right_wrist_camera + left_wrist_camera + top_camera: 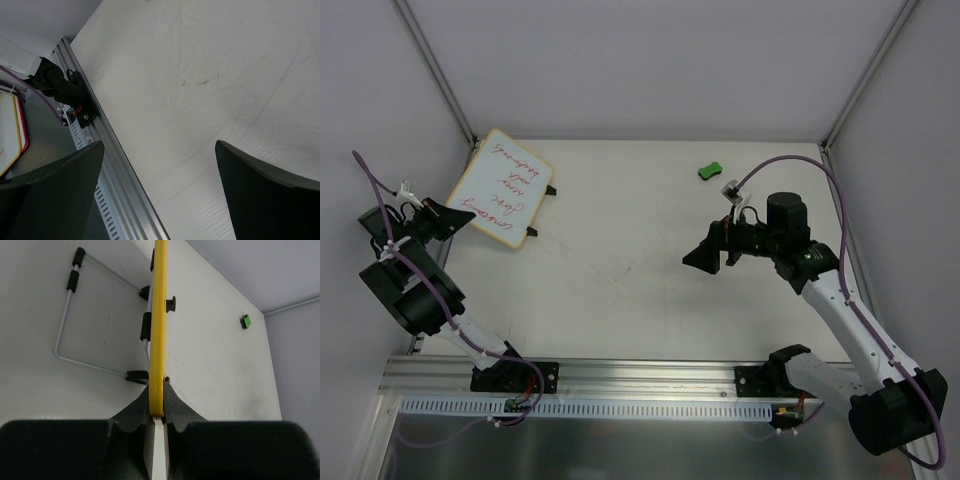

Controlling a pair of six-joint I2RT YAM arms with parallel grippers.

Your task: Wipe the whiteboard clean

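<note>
I should keep moving my open right gripper toward the green eraser [710, 171], which lies clear of the whiteboard, until my fingers are around the eraser's sides and close.
A small whiteboard [501, 188] with a yellow rim and red writing stands tilted at the table's far left. My left gripper [458, 218] is shut on its near edge; in the left wrist view the yellow rim [159, 320] runs edge-on between the jaws, with the gripper [159, 405] closed round it. A green eraser [710, 171] lies at the far middle-right, also in the left wrist view [245, 321]. My right gripper [705, 256] hangs open and empty above the table's middle right, well short of the eraser; in the right wrist view the gripper [160, 165] shows only bare table.
The whiteboard's wire stand [70, 320] with black feet spreads behind the board. An aluminium rail [620, 375] runs along the near table edge, seen also in the right wrist view [115, 165]. White walls and metal posts close in the back and sides.
</note>
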